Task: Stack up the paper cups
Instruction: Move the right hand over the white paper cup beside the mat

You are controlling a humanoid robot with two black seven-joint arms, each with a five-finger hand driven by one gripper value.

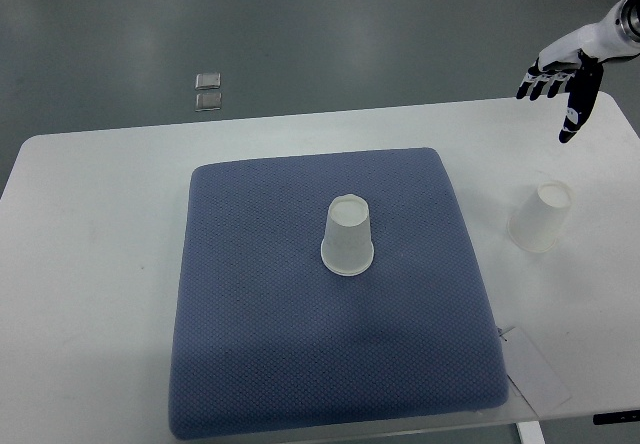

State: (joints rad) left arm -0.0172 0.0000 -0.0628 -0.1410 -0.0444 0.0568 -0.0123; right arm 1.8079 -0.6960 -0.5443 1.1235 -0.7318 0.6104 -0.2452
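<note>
I can see the paper cup on the cushion narrows upward, so the other upside-down paper cup will slide nearly fully over it when I stack them.
One white paper cup stands upside down in the middle of the blue cushion. A second white paper cup stands upside down on the white table, to the right of the cushion. My right hand hangs in the air at the upper right, above and behind the second cup, with its fingers spread and nothing held. The left arm is out of sight.
A white card lies at the cushion's front right corner, near the table's front edge. Two small clear squares lie on the grey floor beyond the table's far edge.
</note>
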